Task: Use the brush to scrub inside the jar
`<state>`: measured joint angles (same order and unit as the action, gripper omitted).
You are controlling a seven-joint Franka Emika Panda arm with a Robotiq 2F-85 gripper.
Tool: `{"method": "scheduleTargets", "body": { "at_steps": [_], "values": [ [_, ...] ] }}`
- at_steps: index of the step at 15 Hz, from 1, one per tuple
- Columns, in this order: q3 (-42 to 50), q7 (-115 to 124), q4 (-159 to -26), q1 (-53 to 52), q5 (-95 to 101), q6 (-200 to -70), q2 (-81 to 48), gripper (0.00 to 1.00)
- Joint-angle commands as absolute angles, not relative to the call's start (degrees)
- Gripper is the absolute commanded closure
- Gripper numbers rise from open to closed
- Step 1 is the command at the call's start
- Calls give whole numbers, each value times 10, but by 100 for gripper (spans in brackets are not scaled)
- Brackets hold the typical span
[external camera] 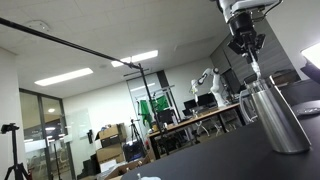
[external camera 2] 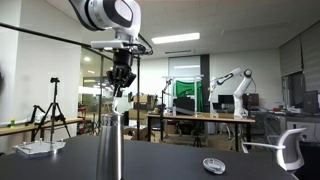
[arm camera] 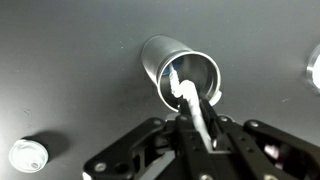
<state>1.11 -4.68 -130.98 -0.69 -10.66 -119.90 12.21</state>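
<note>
The brush's head (arm camera: 173, 76) is deep inside the jar, and the brush's handle slants through the jar's opening. Next, my gripper pulls the brush up toward the jar's rim (arm camera: 186, 54) before pushing down.
The jar (arm camera: 180, 70) is a tall silver metal cylinder standing upright on the dark table; it shows in both exterior views (external camera: 278, 118) (external camera 2: 109, 145). My gripper (arm camera: 198, 125) hangs straight above its mouth, also seen in both exterior views (external camera: 245, 45) (external camera 2: 121, 78). It is shut on the brush (arm camera: 190, 100), a thin whitish stick that points down from the fingers. The brush's lower end reaches into the jar's opening (external camera: 256, 73) (external camera 2: 119, 103). Its bristles are not clearly visible.
A small round white lid-like object (arm camera: 27, 154) lies on the table at the wrist view's lower left. A round clear dish (external camera 2: 212, 165) lies on the table. A pale tray-like thing (external camera 2: 40, 148) sits at the table's edge. Lab benches and another robot arm (external camera 2: 228, 85) stand behind.
</note>
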Motion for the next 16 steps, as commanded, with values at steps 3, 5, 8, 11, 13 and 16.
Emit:
{"method": "scheduleTargets", "body": {
  "at_steps": [3,5,8,11,13,16],
  "values": [
    [18,-70,-1291,-7,-101,-1157,186,96],
    [16,-71,-1279,-9,-95,-1146,204,96],
    [15,-77,-1261,-13,-95,-1130,226,96],
    [21,-92,-1274,-16,-108,-1141,231,96],
    [23,-103,-1304,-17,-115,-1176,228,96],
    [23,-105,-1353,-16,-119,-1222,210,96]
  ]
}}
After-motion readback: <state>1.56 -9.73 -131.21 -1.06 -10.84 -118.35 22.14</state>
